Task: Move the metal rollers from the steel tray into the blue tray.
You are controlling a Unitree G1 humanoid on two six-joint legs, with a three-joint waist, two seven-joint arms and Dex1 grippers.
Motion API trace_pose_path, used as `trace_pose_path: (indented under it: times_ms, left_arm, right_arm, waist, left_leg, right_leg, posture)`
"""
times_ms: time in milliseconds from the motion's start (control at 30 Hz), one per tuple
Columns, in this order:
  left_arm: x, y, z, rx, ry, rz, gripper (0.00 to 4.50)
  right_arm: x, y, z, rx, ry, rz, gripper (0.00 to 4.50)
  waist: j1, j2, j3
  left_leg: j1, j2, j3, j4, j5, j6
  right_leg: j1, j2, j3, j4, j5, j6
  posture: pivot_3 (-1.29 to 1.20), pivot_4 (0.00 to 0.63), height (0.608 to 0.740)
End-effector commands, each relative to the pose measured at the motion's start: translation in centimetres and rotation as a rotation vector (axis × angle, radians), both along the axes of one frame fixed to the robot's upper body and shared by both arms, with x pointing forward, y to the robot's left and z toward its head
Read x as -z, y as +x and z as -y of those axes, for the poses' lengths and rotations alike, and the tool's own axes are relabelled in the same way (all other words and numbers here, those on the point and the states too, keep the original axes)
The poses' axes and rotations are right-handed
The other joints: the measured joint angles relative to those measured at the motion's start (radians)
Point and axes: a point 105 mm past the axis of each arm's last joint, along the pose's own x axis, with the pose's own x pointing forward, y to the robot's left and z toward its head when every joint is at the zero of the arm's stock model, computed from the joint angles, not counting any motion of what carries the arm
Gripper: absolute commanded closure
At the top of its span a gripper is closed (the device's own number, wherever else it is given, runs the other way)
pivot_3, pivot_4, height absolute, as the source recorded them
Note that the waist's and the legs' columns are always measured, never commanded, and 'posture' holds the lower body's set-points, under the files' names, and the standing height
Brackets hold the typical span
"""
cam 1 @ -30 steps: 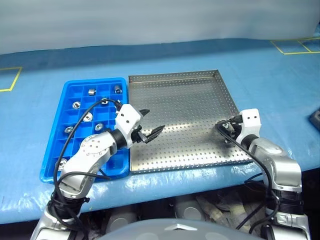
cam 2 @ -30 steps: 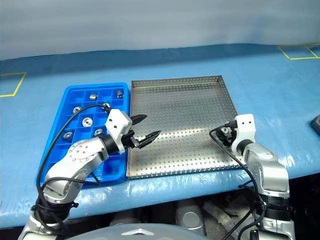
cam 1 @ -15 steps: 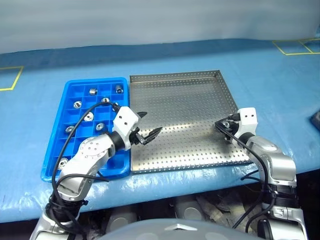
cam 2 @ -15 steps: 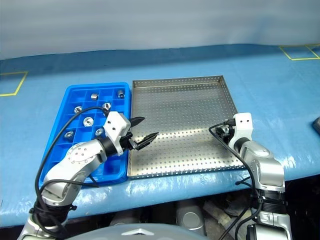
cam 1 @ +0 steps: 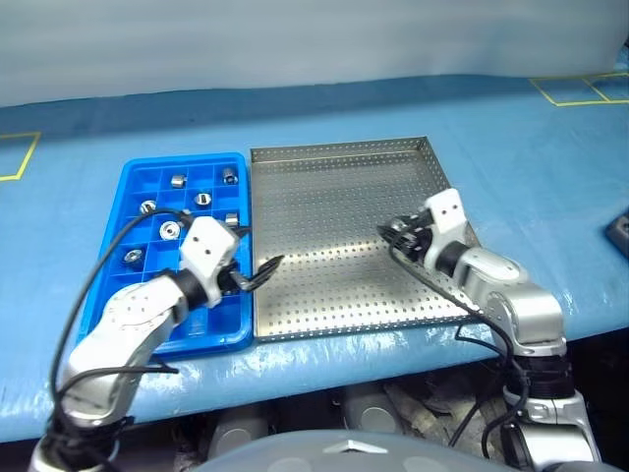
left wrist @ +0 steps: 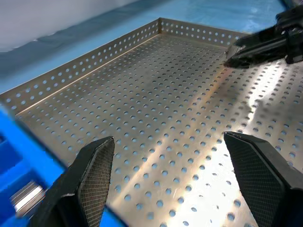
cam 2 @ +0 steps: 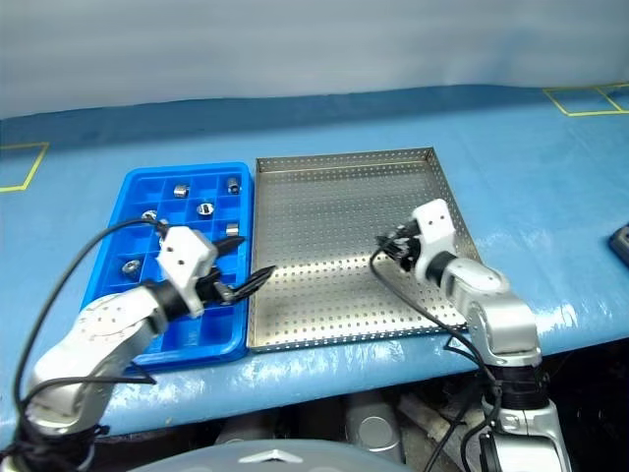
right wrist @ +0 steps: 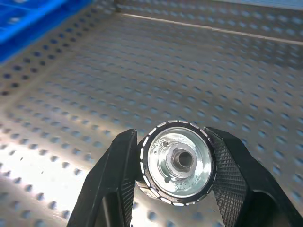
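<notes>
My right gripper's fingers are around the metal roller (right wrist: 177,163), and a compartment at the blue tray's near edge (cam 1: 196,321) is empty. It should keep going there and release the roller.
My right gripper (cam 1: 391,238) hangs over the middle right of the steel tray (cam 1: 334,187), shut on a metal roller (right wrist: 177,161). The roller is a shiny ring with a central hole, clamped between both black fingers (right wrist: 116,182). My left gripper (cam 1: 257,274) stands open with nothing in it, over the seam between the steel tray's left rim and the blue tray (cam 1: 125,192). Several metal rollers (cam 1: 178,180) sit in the blue tray's far compartments. In the left wrist view the right gripper (left wrist: 255,47) shows over the perforated floor.
The trays lie side by side on a blue covered table, the blue one to the left. Yellow tape marks (cam 1: 580,93) lie at the far corners. A dark object (cam 1: 619,234) sits at the right edge. The table's front edge runs just below both trays.
The right gripper shut on a roller near the steel tray's right rim, then lifted it and carried it left toward the tray's middle. The left arm drew back left toward the blue tray, still open.
</notes>
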Motion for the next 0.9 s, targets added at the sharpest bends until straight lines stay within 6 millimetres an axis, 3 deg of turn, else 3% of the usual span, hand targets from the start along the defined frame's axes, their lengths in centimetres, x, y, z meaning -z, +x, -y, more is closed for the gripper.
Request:
trace_pose_path:
  times_ms: [33, 233, 433, 600, 900]
  left_arm:
    - [-2.4, -2.2, -1.2, -0.024, 0.034, 0.051, 0.47]
    - [-2.6, -4.8, -4.5, -0.18, 0.097, 0.021, 0.47]
    - [-0.5, -8.3, -7.9, -0.377, 0.142, -0.077, 0.47]
    - [1.1, -10.1, -7.5, -0.432, 0.113, -0.127, 0.47]
    - [1.4, -10.1, -6.7, -0.443, 0.093, -0.116, 0.47]
  right_arm:
    - [-2.8, -1.0, -5.1, -0.248, 0.05, 0.099, 2.65]
    - [-4.0, -2.7, -11.7, -0.565, 0.09, 0.116, 2.65]
    - [-3.6, -6.1, -17.2, -0.849, 0.11, 0.084, 2.65]
    - [-2.0, -8.2, -19.5, -0.958, 0.103, 0.027, 2.65]
    - [0.3, -7.0, -21.1, -0.924, 0.109, -0.05, 2.65]
  waist:
    - [0.017, -0.001, 0.0]
    - [0.084, -0.001, 0.001]
    - [0.142, -0.002, 0.0]
    - [0.188, -0.002, 0.0]
    - [0.206, -0.002, 0.0]
  left_leg:
    - [0.0, 0.0, 0.0, 0.0, 0.0, 0.0]
    - [-0.001, -0.002, -0.002, 0.0, 0.002, -0.004]
    - [-0.002, -0.004, -0.009, -0.004, 0.001, -0.006]
    - [-0.004, -0.005, -0.019, -0.005, 0.001, -0.009]
    - [-0.004, -0.004, -0.026, -0.006, 0.006, -0.018]
  right_leg:
    - [0.0, 0.0, -0.001, 0.0, 0.0, 0.0]
    - [0.0, -0.005, -0.004, -0.001, -0.001, -0.002]
    - [0.0, -0.01, -0.014, -0.001, -0.006, -0.01]
    - [0.001, -0.012, -0.023, -0.001, -0.011, -0.017]
    - [0.003, -0.007, -0.029, 0.001, -0.016, -0.013]
  posture:
    - [-0.05, 0.15, 0.74]
    - [0.12, 0.15, 0.74]
    - [0.22, 0.15, 0.74]
    - [0.28, 0.15, 0.74]
    - [0.28, 0.15, 0.74]
